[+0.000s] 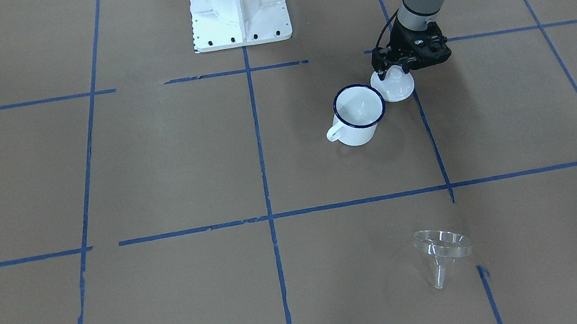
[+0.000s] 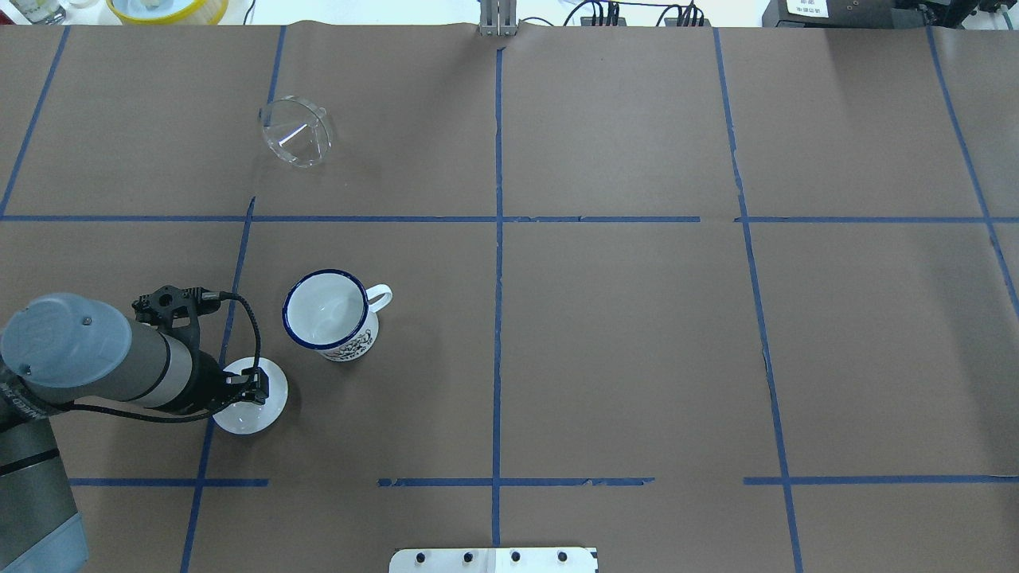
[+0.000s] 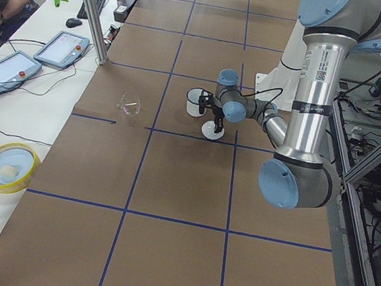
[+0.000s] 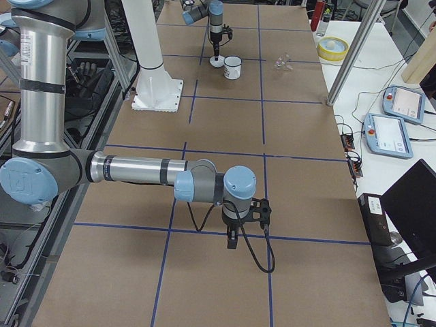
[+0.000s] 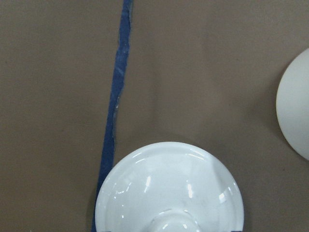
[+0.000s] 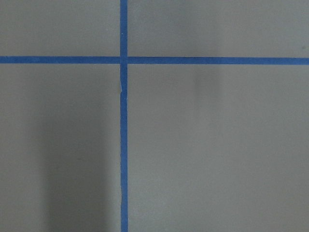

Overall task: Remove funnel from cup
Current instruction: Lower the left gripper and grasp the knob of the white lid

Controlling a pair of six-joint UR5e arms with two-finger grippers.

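Observation:
The white lid [image 1: 395, 86] has a round edge nearly matching the cup's dark blue rim [image 1: 361, 127]. It should cover the cup's whole opening when I carry it onto the cup.
The clear funnel [image 1: 443, 245] lies on its side on the brown table, far from the cup and outside it; it also shows in the overhead view [image 2: 296, 142]. The white cup [image 1: 360, 114] with the dark blue rim stands upright and empty [image 2: 328, 314]. My left gripper [image 1: 393, 69] hangs right over a white knobbed lid [image 1: 397, 89] that rests on the table beside the cup. Its jaws stand apart on either side of the knob. The left wrist view shows the lid [image 5: 169, 188] close below. My right gripper [image 4: 231, 242] hovers over bare table far away; I cannot tell whether it is open or shut.
The robot's white base [image 1: 238, 8] stands at the table's edge. Blue tape lines cross the brown paper. A yellow bowl [image 3: 7, 166] and tablets [image 3: 62, 47] lie on the side bench, where a person sits.

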